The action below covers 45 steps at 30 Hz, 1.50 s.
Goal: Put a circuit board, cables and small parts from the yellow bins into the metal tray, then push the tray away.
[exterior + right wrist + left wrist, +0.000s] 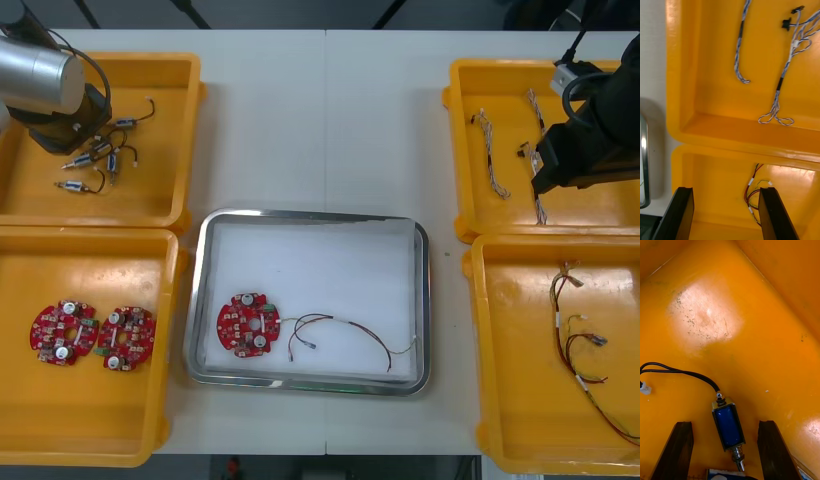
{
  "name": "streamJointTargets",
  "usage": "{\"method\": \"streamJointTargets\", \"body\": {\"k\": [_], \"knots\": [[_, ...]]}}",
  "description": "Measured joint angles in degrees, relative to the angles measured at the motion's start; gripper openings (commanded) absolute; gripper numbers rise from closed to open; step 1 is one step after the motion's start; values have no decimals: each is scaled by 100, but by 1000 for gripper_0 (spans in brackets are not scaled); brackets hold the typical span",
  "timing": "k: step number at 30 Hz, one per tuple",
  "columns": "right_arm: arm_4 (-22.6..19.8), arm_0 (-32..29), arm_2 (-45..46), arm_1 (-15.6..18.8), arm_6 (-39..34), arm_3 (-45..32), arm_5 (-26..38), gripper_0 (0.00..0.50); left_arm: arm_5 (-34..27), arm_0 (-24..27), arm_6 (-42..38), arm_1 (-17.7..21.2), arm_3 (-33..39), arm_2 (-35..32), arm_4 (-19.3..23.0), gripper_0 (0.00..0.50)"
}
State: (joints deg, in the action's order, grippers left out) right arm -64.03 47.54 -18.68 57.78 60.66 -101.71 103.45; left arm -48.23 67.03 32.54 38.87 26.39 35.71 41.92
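My gripper will carry the small metal part (728, 426) over, and the black lead (697, 375) will come along still curved, because it bows out in a smooth arch.
My left gripper (66, 132) is down in the far left yellow bin (170, 130) among small metal parts (100, 160). In the left wrist view the left gripper (725, 423) is open, with a blue-bodied small metal part (728, 425) and its black lead (681, 372) lying between the fingers. My right gripper (545, 168) hovers over the far right bin (480, 90). It stands open (726, 189) above the wall between the two right bins, short of the twisted blue and white cables (740, 48). The metal tray (425, 300) holds a round red circuit board (248, 324) and a red and black cable (340, 330).
Two more circuit boards (63, 331) lie in the near left bin (100, 420). Red and yellow cables (575, 330) lie in the near right bin (510, 400). Bare table stretches beyond the tray between the far bins.
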Motion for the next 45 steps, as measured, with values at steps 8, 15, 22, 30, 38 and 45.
{"method": "streamJointTargets", "body": {"k": [8, 15, 22, 30, 38, 45], "knots": [[500, -1, 1, 0, 1, 671, -634, 500, 0, 0, 131, 0, -19, 0, -9, 0], [941, 62, 7, -97, 1, 1532, -897, 500, 0, 0, 134, -2, -25, 0, -9, 0], [1288, 290, 17, -402, 0, 2453, -1146, 500, -1, 1, 335, -2, -30, 0, 6, 0], [1686, 539, 18, -844, 0, 3389, -1537, 500, -928, 94, 770, 158, 376, 0, 157, 0], [1965, 600, 22, -1255, 0, 4086, -2066, 500, -1945, 243, 1799, 670, 1005, -93, 380, 0], [1972, 602, 20, -1440, 3, 4464, -2176, 500, -2919, 247, 2302, 1063, 1650, -617, 805, 0]]}}
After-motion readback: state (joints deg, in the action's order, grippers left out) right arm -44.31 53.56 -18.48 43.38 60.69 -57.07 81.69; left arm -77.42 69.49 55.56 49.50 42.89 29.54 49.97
